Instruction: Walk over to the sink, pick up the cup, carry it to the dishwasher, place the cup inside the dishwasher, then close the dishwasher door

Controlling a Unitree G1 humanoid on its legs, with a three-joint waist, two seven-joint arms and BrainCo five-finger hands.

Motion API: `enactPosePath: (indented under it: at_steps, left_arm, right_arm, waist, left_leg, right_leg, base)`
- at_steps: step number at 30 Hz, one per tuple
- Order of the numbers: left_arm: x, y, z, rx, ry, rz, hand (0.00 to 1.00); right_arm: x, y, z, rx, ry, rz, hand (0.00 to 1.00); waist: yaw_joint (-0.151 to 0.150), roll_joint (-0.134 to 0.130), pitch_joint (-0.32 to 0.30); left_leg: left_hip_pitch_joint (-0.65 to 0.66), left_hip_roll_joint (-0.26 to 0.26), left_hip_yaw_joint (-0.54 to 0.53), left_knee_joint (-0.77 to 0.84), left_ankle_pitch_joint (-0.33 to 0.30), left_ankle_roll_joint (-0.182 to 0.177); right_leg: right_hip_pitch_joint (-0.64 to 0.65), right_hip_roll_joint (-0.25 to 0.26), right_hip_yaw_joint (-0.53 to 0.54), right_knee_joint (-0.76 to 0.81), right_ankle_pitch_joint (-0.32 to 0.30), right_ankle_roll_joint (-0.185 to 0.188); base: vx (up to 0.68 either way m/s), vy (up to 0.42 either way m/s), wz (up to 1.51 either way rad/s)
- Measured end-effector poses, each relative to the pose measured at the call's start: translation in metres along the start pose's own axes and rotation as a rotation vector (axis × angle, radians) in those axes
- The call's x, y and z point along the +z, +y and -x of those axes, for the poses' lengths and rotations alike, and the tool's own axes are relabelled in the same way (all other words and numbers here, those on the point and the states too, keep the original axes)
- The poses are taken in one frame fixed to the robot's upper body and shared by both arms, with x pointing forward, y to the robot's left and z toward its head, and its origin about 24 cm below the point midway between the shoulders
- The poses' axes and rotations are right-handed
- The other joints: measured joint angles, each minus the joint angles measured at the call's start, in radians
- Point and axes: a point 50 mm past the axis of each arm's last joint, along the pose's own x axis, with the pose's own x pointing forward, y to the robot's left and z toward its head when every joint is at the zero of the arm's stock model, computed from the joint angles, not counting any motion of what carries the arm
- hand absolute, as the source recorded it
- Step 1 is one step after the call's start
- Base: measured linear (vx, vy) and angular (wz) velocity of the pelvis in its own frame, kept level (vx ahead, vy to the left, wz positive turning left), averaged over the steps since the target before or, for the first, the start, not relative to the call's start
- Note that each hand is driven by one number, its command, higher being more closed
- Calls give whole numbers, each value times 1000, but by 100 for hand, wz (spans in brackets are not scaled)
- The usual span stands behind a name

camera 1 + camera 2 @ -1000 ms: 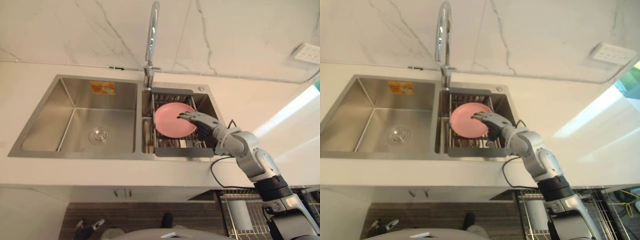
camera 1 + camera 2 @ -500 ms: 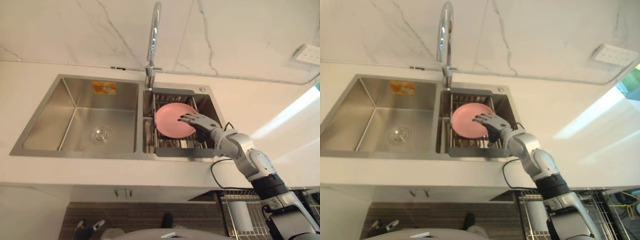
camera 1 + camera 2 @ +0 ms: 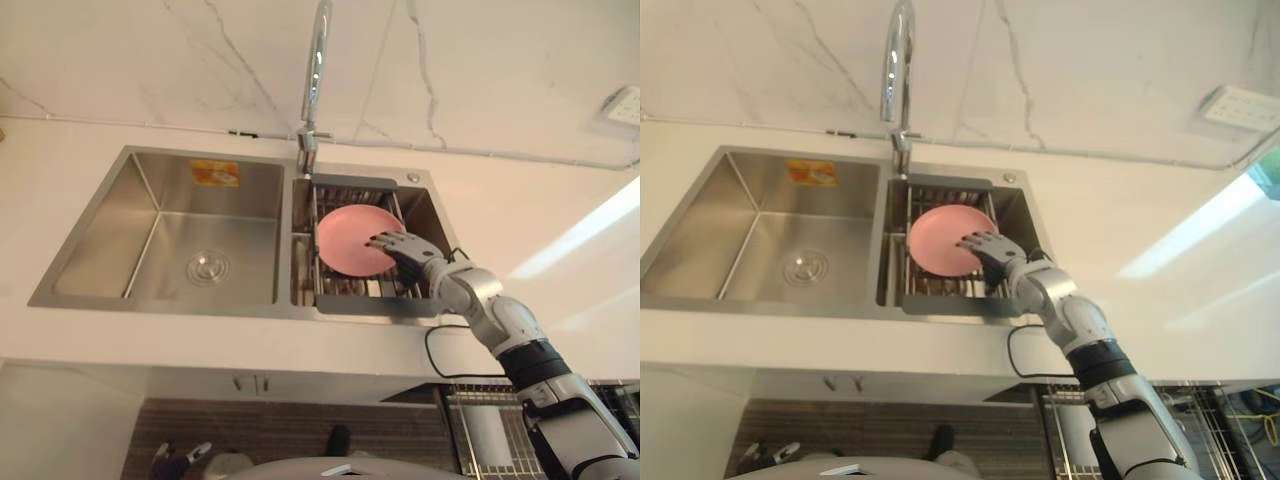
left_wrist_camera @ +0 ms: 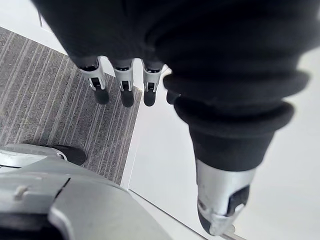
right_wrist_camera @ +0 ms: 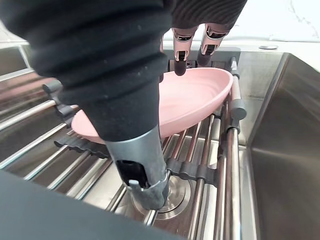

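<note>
I expect the pink dish (image 3: 352, 240) to come loose and leave the rack empty when I lift it, since only rack bars (image 5: 189, 146) show below the dish's edge.
A shallow pink dish (image 3: 350, 238) leans on a wire rack (image 3: 345, 291) in the sink's right basin; a white cup lies in the wire basket at the lower right. My right hand (image 3: 408, 254) reaches in from the right and is open at the dish's right rim. In the right wrist view its fingers (image 5: 181, 55) hover just over the dish's (image 5: 195, 100) upper edge, and the thumb (image 5: 142, 175) points down toward the rack bars (image 5: 200, 170). My left hand (image 4: 122, 82) hangs open beside a white cabinet front, over the striped floor.
A tall chrome faucet (image 3: 315, 70) rises behind the divider between the basins. The left basin (image 3: 190, 250) holds only its drain. White counter (image 3: 540, 230) surrounds the sink. A wire basket (image 3: 480, 420) shows below the counter at the lower right.
The whole view has shifted a little, so the camera moved. My right arm has stretched out straighter; the hand stays at the dish's right rim. The dish has not moved.
</note>
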Motion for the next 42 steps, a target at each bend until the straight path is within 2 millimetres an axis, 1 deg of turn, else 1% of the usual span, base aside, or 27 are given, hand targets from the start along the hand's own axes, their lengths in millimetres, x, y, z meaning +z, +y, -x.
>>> enactPosePath:
  at_steps: [4,11,12,16,18,20,24,26,29,38,42]
  left_arm:
    - [1,-1,0,-4,-3,-6,0]
    - [3,-2,0,-11,-13,-12,0]
    - [3,-3,0,-13,-17,-13,0]
    - [5,-4,0,-18,-25,-16,0]
    - [5,-4,0,-18,-26,-16,0]
    - [6,-4,0,-17,-29,-17,0]
    - [7,-4,0,-17,-32,-18,0]
    - [7,-3,-1,-16,-36,-19,0]
    - [9,-3,-1,-14,-48,-19,0]
    - [9,-2,-1,7,-55,-19,0]
    - [9,-1,0,10,-56,-19,0]
  right_arm:
    - [0,9,-5,47,0,10,0]
    - [1,11,-8,40,2,49,0]
    - [2,11,-8,41,-1,51,100]
    - [3,12,-9,39,-7,55,100]
    - [4,10,-9,7,-10,55,100]
    - [4,6,-10,-15,-5,93,100]
    - [2,9,-11,-33,11,131,100]
    - [3,9,-12,-57,19,193,100]
    - [4,8,-12,-92,17,229,100]
    - [5,3,-11,-203,6,226,100]
    - [4,-5,-9,-285,10,212,100]
  waist:
    - [2,1,1]
    - [19,5,5]
    - [21,5,7]
    - [23,5,17]
    - [24,5,18]
    - [24,5,18]
    - [25,3,19]
    - [25,1,21]
    - [24,-3,24]
    - [23,-7,26]
    - [22,-7,25]
  left_leg:
    - [-13,-1,-19,0,5,1]
    - [-23,-4,-23,1,8,2]
    - [-23,-5,-24,1,8,3]
    - [-25,-8,-26,0,9,4]
    - [-25,-9,-30,0,9,5]
    - [-25,-12,-35,0,10,5]
    - [-26,-15,-37,0,10,6]
    - [-26,-16,-37,0,10,6]
    - [-26,-16,-37,0,10,6]
    - [-25,-15,-37,0,10,6]
    - [-25,-15,-37,1,10,6]
  right_leg:
    - [-6,-2,-18,0,0,0]
    - [-10,-5,-21,1,0,0]
    - [-10,-6,-21,1,0,0]
    - [-10,-8,-22,1,1,1]
    - [-10,-9,-22,2,1,2]
    - [-10,-11,-22,3,1,3]
    - [-10,-14,-22,5,1,6]
    - [-10,-14,-22,6,1,7]
    - [-10,-14,-22,6,1,7]
    - [-9,-14,-22,6,1,7]
    - [-9,-15,-22,6,1,7]
  base:
    - [1,-3,10]
    - [-5,2,3]
    - [0,0,0]
    - [0,0,0]
    - [0,0,0]
    - [0,0,0]
    - [0,0,0]
    - [0,0,0]
    - [0,0,0]
    - [0,0,0]
    - [0,0,0]
